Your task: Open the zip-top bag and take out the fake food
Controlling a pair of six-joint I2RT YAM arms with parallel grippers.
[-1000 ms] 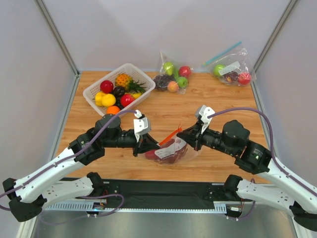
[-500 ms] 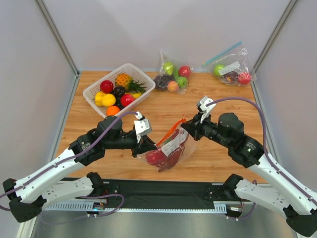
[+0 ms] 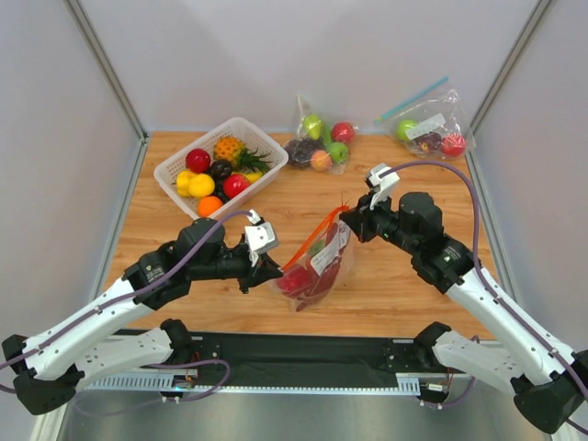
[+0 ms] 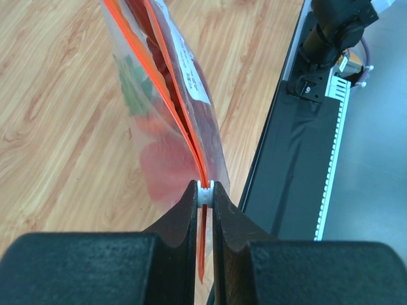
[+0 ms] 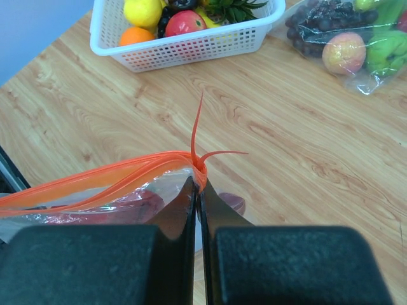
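My right gripper should keep holding the zip's far end and let go of it there, with the zip slider at the zip's near end and the zip's sides apart.
The clear zip-top bag with an orange-red zip strip and white label hangs between my two grippers above the table. Dark-red and red fake food shows through its plastic, with a green patch. My left gripper is shut on the white zip slider at the strip's near end. My right gripper is shut on the far end of the zip strip. In the left wrist view the strip's two sides stand slightly apart beyond the slider.
A white basket of small fruits and a pineapple stands at the back left. A clear bag of apples and grapes lies at the back centre, and a blue-zip bag at the back right. The table's near edge meets a black rail.
Both grippers still hold the bag off the table. The right gripper came down and moved back, so the bag now hangs more upright; the left gripper shifted slightly.
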